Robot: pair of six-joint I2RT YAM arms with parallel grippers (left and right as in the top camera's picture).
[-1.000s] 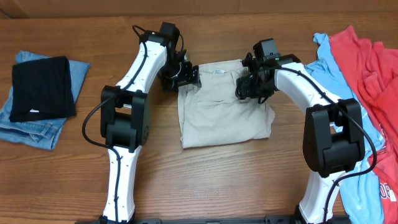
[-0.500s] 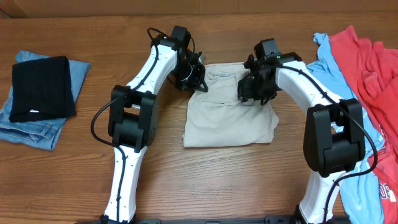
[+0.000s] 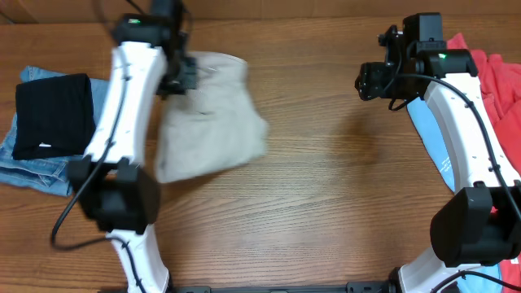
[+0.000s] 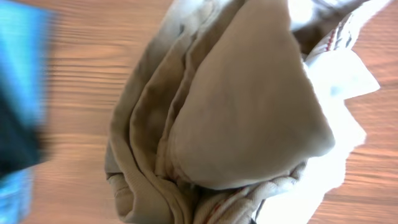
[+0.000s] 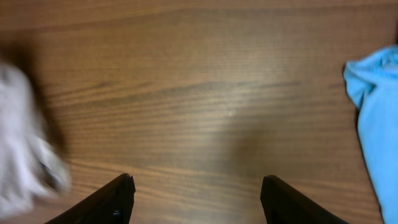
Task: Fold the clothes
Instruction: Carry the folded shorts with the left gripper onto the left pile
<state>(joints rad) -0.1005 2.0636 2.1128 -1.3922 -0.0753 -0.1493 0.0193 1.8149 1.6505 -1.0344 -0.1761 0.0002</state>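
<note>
The folded beige shorts are pinched by their bunched layers (image 4: 163, 130) in my left gripper, so I should go on moving them toward the black garment (image 3: 53, 116) until they cover it.
The folded beige shorts (image 3: 213, 122) lie left of the table's middle, motion-blurred, one top corner pinched in my shut left gripper (image 3: 184, 75). Bunched layers of the shorts (image 4: 249, 106) and a white inner label fill the left wrist view and hide the fingers. My right gripper (image 3: 366, 81) hangs open over bare wood at the back right, with nothing between its fingers (image 5: 197, 186). The light-blue T-shirt (image 3: 430, 138) lies under the right arm, with its edge (image 5: 376, 106) in the right wrist view. The red T-shirt (image 3: 498, 89) lies beyond it.
A folded black garment (image 3: 53, 114) rests on folded blue jeans (image 3: 37, 167) at the far left, close to the shorts. A blurred pale patch of the shorts (image 5: 18, 149) shows at the left edge of the right wrist view.
My left gripper shut on the shorts' corner and swung left, dragging the shorts from the centre toward the jeans. My right gripper left the shorts and moved back and right, opening wider.
</note>
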